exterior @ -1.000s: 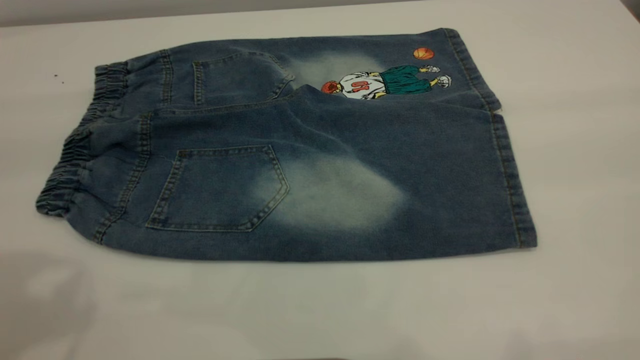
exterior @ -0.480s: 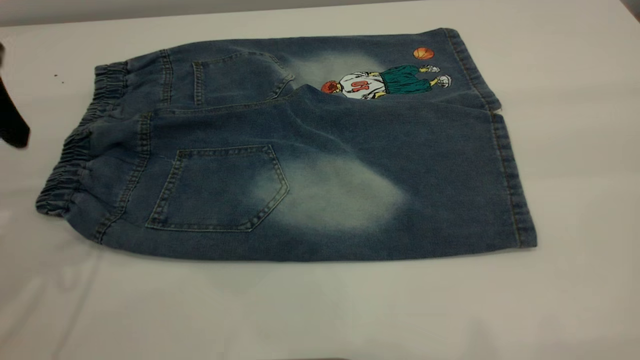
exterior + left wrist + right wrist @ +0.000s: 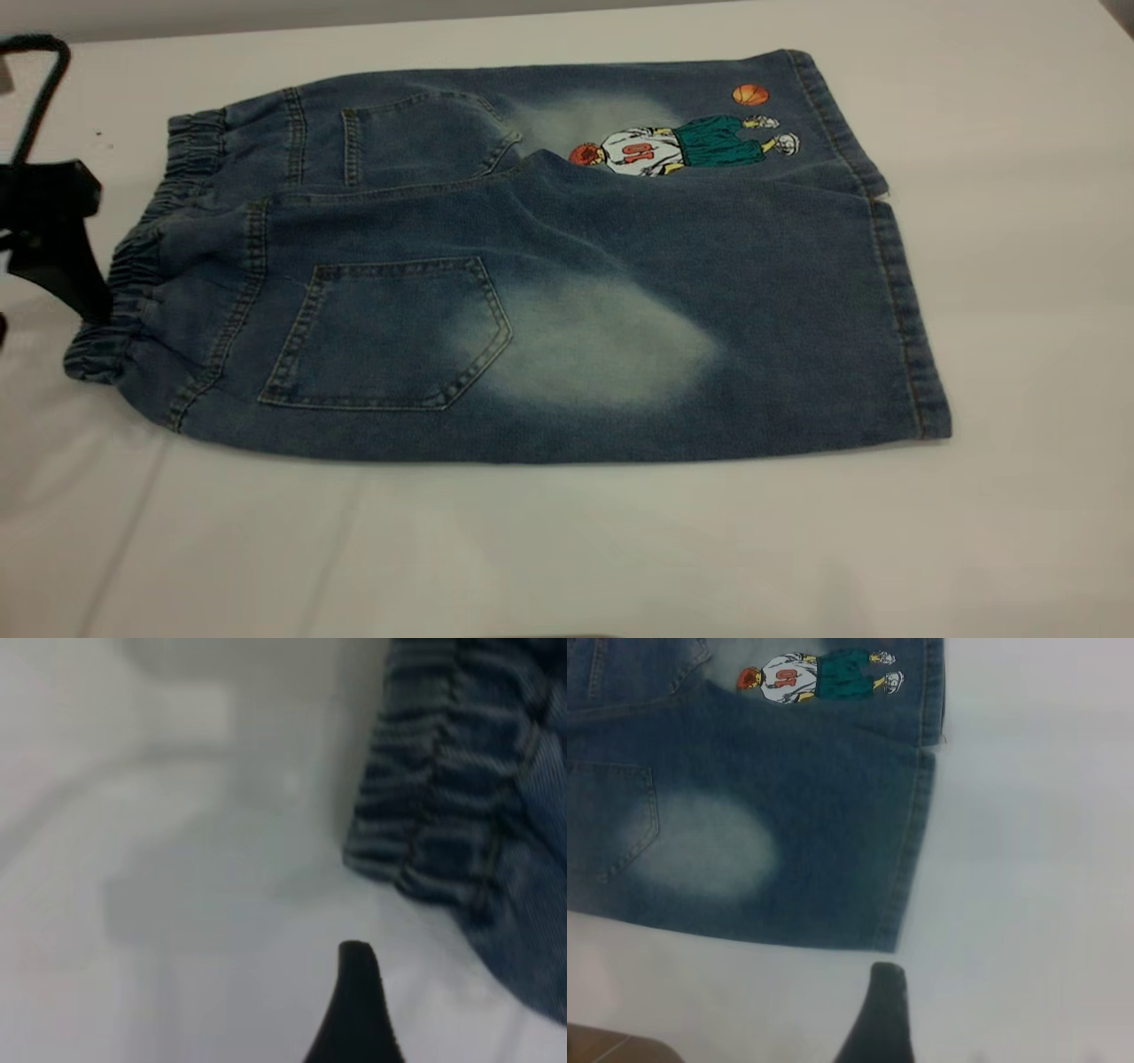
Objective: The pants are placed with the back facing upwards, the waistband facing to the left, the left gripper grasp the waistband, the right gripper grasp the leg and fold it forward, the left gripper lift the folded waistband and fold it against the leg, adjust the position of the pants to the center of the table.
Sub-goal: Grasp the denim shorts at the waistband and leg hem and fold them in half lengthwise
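Note:
I can see the waistband's near corner [image 3: 91,360] lying flat beside clear table, so my left gripper should keep descending toward that corner [image 3: 97,349] until its fingers can close there.
The pants [image 3: 532,266] lie flat on the table [image 3: 567,549], back pockets up. Their waistband [image 3: 133,266] points left; it also shows in the left wrist view [image 3: 425,815]. The plain leg [image 3: 673,354] with the pale patch is the near one, its hem at the right [image 3: 908,850]. My left gripper [image 3: 66,257] hangs at the table's left edge, right beside the waistband, holding nothing. Only one of its fingers [image 3: 354,1010] shows, with bare table beside it. The right gripper is outside the exterior view. One finger [image 3: 879,1010] of it hovers over bare table near the leg's hem corner.
The cartoon print [image 3: 682,146] is on the far leg. A thin black cable [image 3: 40,89] loops above the left gripper. Bare table surrounds the pants on all sides, widest along the near edge.
The left gripper has come in from the left edge and moved right, close up to the waistband. The pants have not moved.

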